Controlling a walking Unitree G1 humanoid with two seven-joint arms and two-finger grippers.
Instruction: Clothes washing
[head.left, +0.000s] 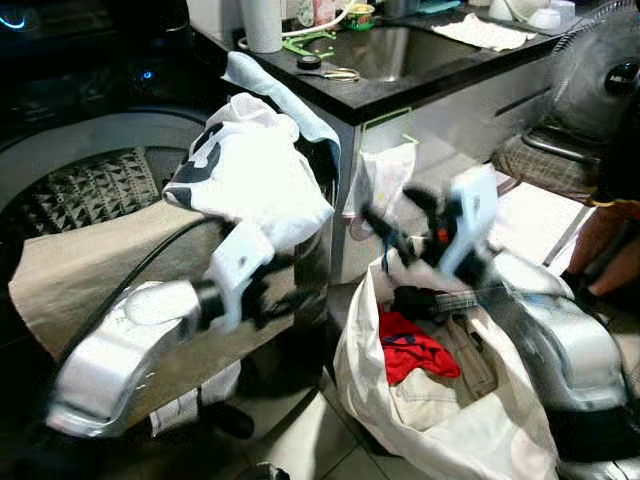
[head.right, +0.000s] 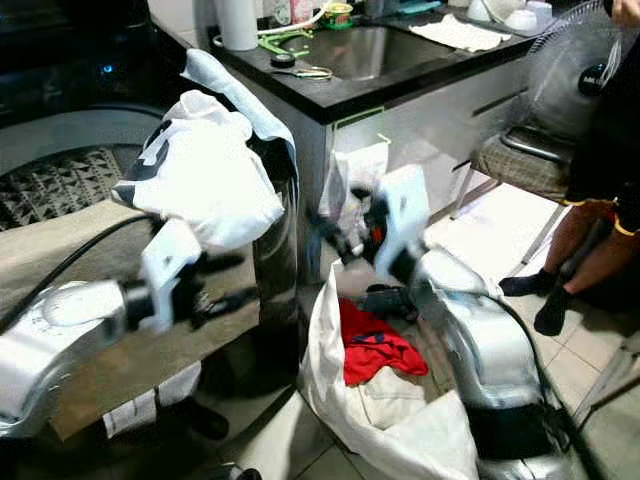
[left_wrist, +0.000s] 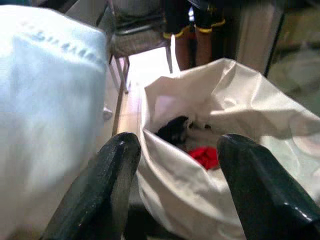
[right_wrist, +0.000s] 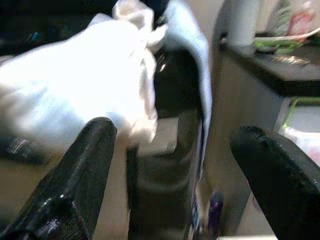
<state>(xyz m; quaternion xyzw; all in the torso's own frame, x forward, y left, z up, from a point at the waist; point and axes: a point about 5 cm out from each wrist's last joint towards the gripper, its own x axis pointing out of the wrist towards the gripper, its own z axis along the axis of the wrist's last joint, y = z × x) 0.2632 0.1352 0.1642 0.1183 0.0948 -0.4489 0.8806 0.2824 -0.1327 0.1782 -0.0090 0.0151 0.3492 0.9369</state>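
Note:
I expect the white clothes (head.left: 255, 175) to come away and leave the light blue cloth (head.left: 285, 102) behind when I pull them inward, because the cloth hangs as a separate piece.
A bundle of white clothes (head.left: 255, 165) with dark markings is heaped at the right edge of the washing machine (head.left: 100, 130), and a light blue cloth (head.left: 290, 100) drapes behind it. My left gripper (head.left: 300, 282) is open just below the bundle and holds nothing. On the floor to the right is an open white laundry bag (head.left: 440, 440) with a red garment (head.left: 410, 345) and other clothes inside. My right gripper (head.left: 392, 208) hovers open above the bag's far rim, blurred. In the wrist views, the left gripper (left_wrist: 177, 145) faces the bag (left_wrist: 250, 115) and the right gripper (right_wrist: 175, 130) faces the white clothes (right_wrist: 75, 85).
A black counter (head.left: 400, 90) with a sink (head.left: 390, 50) runs behind the bag. A fan (head.left: 600, 80) and a stool (head.left: 540, 160) stand at the right, beside a person's legs (head.right: 580, 230). A tan surface (head.left: 80, 260) lies over the machine front.

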